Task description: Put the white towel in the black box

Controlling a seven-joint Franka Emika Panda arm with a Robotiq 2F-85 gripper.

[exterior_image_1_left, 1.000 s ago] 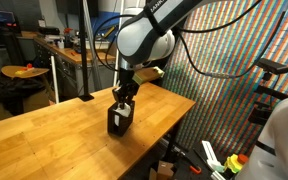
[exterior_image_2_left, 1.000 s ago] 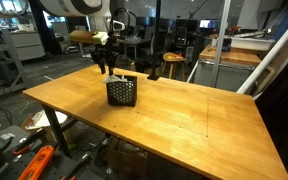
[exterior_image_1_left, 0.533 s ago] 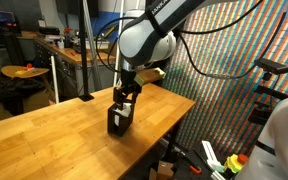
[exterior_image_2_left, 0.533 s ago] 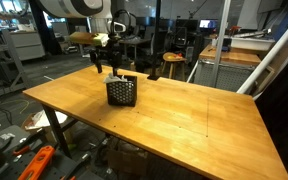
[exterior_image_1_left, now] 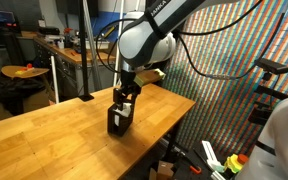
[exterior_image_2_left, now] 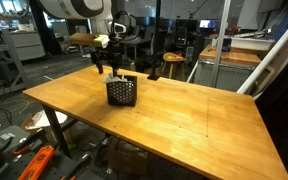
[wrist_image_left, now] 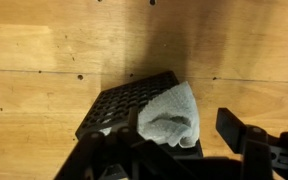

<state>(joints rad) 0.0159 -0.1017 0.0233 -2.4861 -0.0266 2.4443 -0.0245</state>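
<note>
The white towel is bulging over the rim of the black box [wrist_image_left: 191, 104]. I should move my gripper above the box's opening [exterior_image_2_left: 127, 80] and tuck the towel down inside.
In the wrist view the black box [wrist_image_left: 119, 105] stands on the wooden table, mesh side showing. The white towel [wrist_image_left: 174, 115] sits bunched in its open top and bulges over the rim. My gripper [wrist_image_left: 182, 130] hangs just above it, open. The towel lies between the fingers, and the right finger [wrist_image_left: 234, 127] stands clear of the cloth. In both exterior views the gripper [exterior_image_1_left: 125, 95] [exterior_image_2_left: 108, 68] points down over the box [exterior_image_1_left: 118, 120] [exterior_image_2_left: 121, 92]. The towel is visible there, bunched in the top of the box.
The box stands near one end of the long wooden table [exterior_image_2_left: 184, 120], close to the edge [exterior_image_1_left: 159, 130]. A black pole [exterior_image_1_left: 86, 50] rises from the table behind the arm. A stool [exterior_image_2_left: 170, 62] and benches stand beyond the table.
The jaws have spread apart over the box, leaving the towel sitting in its top. The arm has hardly moved.
</note>
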